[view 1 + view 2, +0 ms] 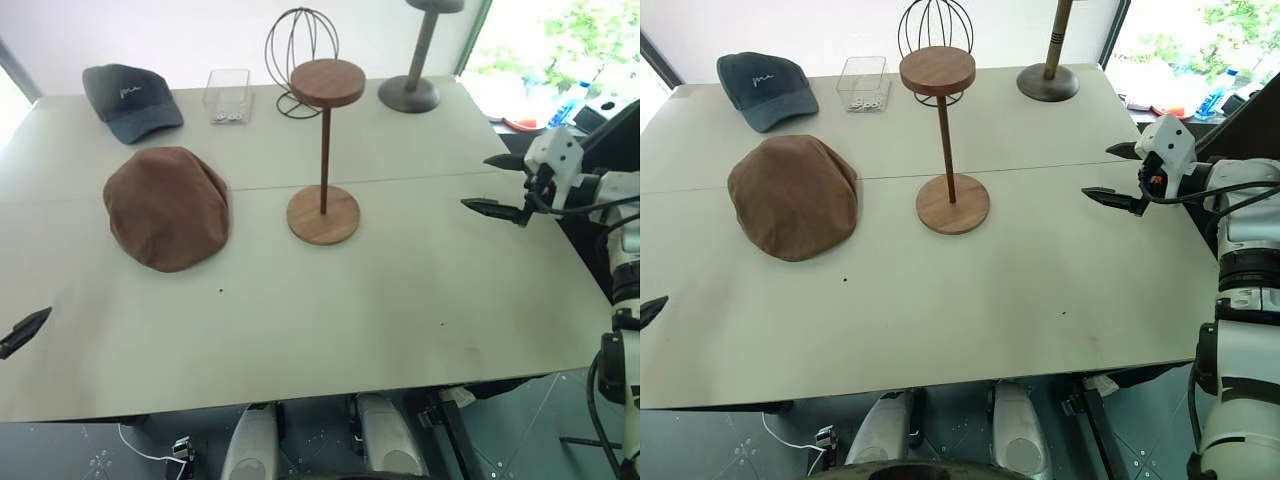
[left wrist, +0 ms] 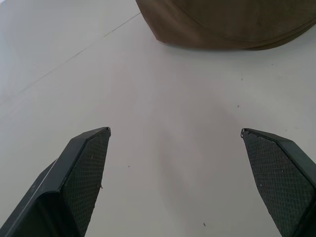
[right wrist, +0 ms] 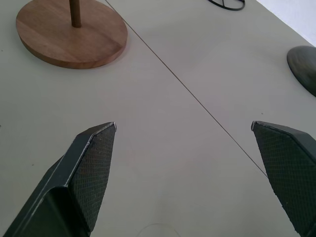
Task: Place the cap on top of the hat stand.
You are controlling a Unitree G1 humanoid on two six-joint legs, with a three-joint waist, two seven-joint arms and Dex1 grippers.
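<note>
The rust-brown cap's soft top (image 1: 168, 210) is much wider than the hat stand's round top disc (image 1: 328, 82), so the cap will hang down past the disc's rim when I lower it.
The rust-brown cap (image 1: 167, 207) lies flat on the left part of the table. To its right, the hat stand (image 1: 323, 150) is upright at the table's middle, its round top disc bare. My left gripper (image 2: 175, 132) hovers open near the table's front left corner; the cap's edge (image 2: 232, 22) lies ahead of its fingers, apart from them. My right gripper (image 1: 478, 182) is open above the table's right side, pointing toward the stand, well short of its base (image 3: 71, 32). Nothing is between either pair of fingers.
A dark grey baseball cap (image 1: 130, 100) lies at the back left, with a clear plastic box (image 1: 229, 96) beside it. A black wire globe (image 1: 301, 50) stands just behind the stand, and a grey stand (image 1: 412, 85) is at the back right. A seam crosses the table (image 1: 400, 300).
</note>
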